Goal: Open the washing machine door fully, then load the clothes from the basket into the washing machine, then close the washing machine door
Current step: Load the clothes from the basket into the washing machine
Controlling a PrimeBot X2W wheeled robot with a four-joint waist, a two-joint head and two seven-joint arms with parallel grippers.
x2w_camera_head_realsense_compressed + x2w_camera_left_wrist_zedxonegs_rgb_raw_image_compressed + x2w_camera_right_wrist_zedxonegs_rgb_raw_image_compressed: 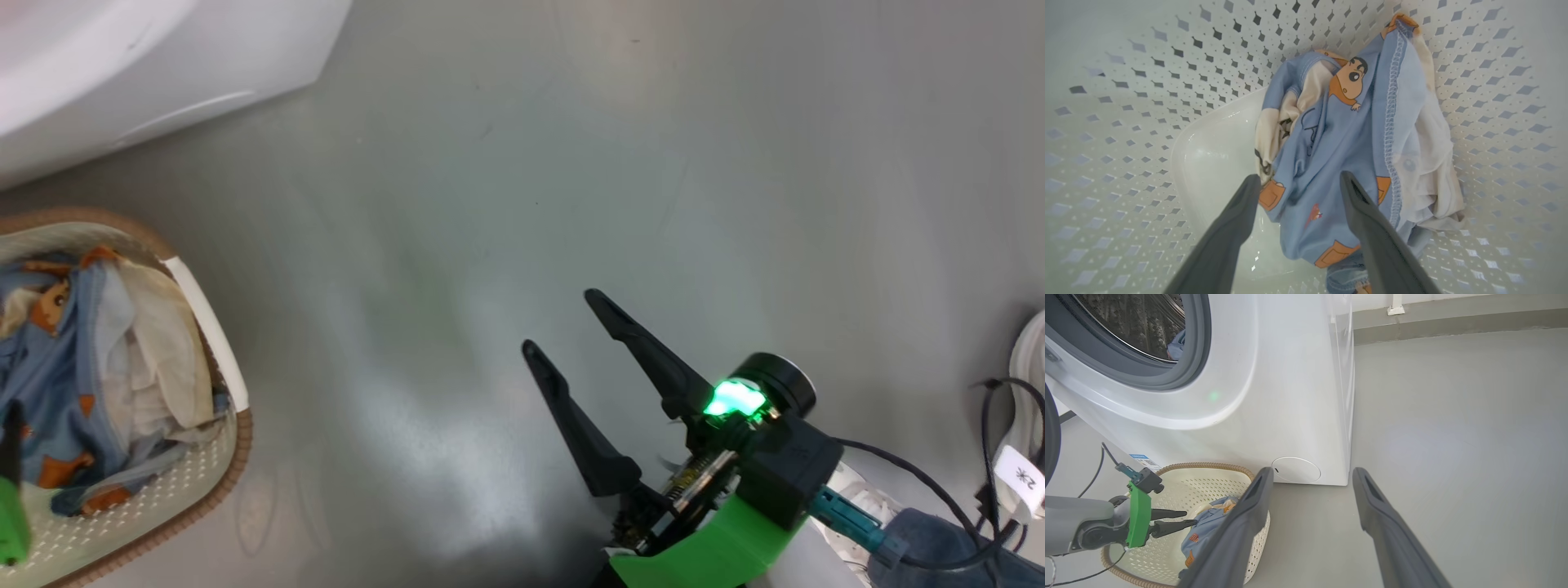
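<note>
My gripper is going to lift the light blue clothes. The cream cloth point(168, 338) is bunched up under the seamed edge of the light blue clothes point(1392, 110), so the cream cloth will come up with them.
The cream basket point(214, 343) with a brown rim stands on the floor at the lower left, holding light blue printed clothes point(57, 367) and cream cloth. My left gripper point(1300, 179) hangs open inside the basket point(1147, 102), its fingers just above the clothes point(1339, 134) and gripping nothing. From the right wrist view it is seen from the side, left gripper point(1182, 518) over the basket point(1208, 486). The washing machine point(1290, 375) stands behind, its drum mouth point(1135, 322) uncovered. The black edge of the door point(1051, 437) shows at far left. My right gripper point(562, 322) is open over bare floor.
A bit of blue cloth point(1177, 345) lies inside the drum. Cables and a white tagged object point(1024, 474) lie at the right edge, beside a dark blue thing point(939, 547). Grey floor point(1453, 437) stretches right of the machine to a wall skirting point(1453, 318).
</note>
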